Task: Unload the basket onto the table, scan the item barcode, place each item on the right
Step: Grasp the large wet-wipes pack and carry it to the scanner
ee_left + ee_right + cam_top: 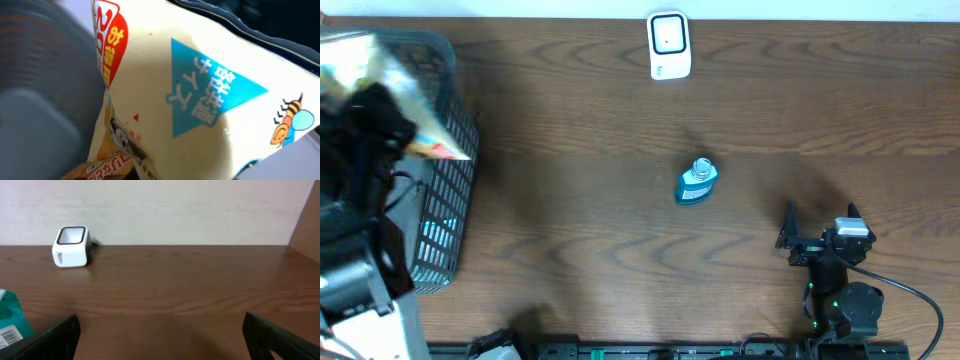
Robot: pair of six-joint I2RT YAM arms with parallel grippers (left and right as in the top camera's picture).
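The cream wipes pack (pixel 432 134) is above the basket's rim and there is open wood (pixel 645 182) beside the blue bottle, so the robot's left gripper will keep going there and then let go of the pack.
A cream wipes pack (pixel 165 100) with a red badge, a blue triangle and a bee drawing fills the left wrist view. In the overhead view this pack (pixel 405 85) hangs blurred above the dark mesh basket (pixel 445 225) at the far left. My left gripper (pixel 382 112) is shut on it, its fingers hidden by the pack. The white scanner (pixel 669 45) stands at the back middle of the table, also seen as the scanner (pixel 71 246) from the right wrist. My right gripper (pixel 820 212) rests open near the front right, and the gripper (pixel 162 335) holds nothing.
A small blue bottle (pixel 697 183) stands upright mid-table, between the scanner and my right arm; the bottle (pixel 10 322) shows a barcode label at the left edge of the right wrist view. A wall runs behind the table's far edge.
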